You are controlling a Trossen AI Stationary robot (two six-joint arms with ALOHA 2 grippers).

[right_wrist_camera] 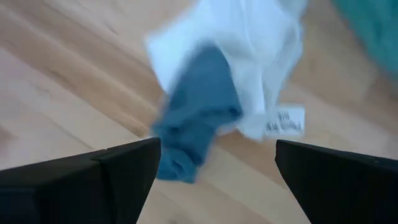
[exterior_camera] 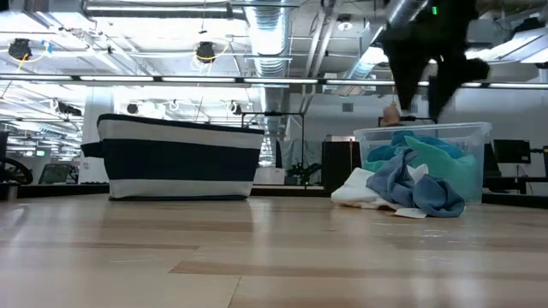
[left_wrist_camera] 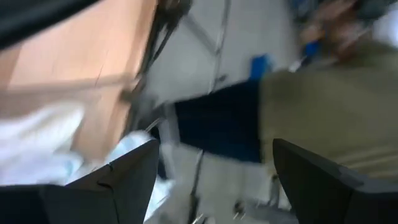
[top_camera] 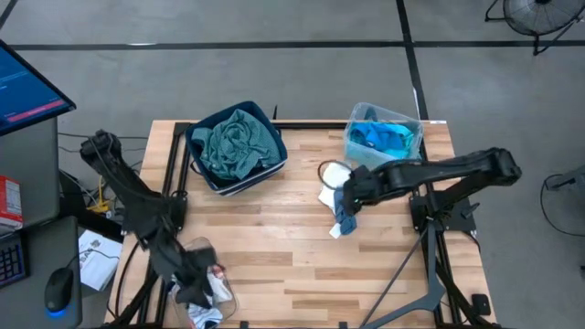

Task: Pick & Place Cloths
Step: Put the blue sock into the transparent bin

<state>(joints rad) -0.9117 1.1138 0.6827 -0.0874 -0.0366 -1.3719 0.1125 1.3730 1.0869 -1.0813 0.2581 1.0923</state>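
Observation:
The grey-blue cloth is bunched up over the white cloth's edge, so it will come off on its own when the robot lifts it.
A grey-blue cloth lies partly on a white cloth with a label, both resting on the wooden table right of centre. My right gripper hangs open just above this pile, pointing down and touching nothing. A teal-green checked shirt fills the dark blue bin. Blue and turquoise tops lie in a clear tub. My left gripper stands open at the table's near left corner, over a clear tub holding white cloth.
The bin stands at the far edge left of centre, the tub with the tops at the far right. The table's middle and near right are bare wood. Beyond the near left corner the left wrist view shows floor, frame legs and an olive and dark blue shape.

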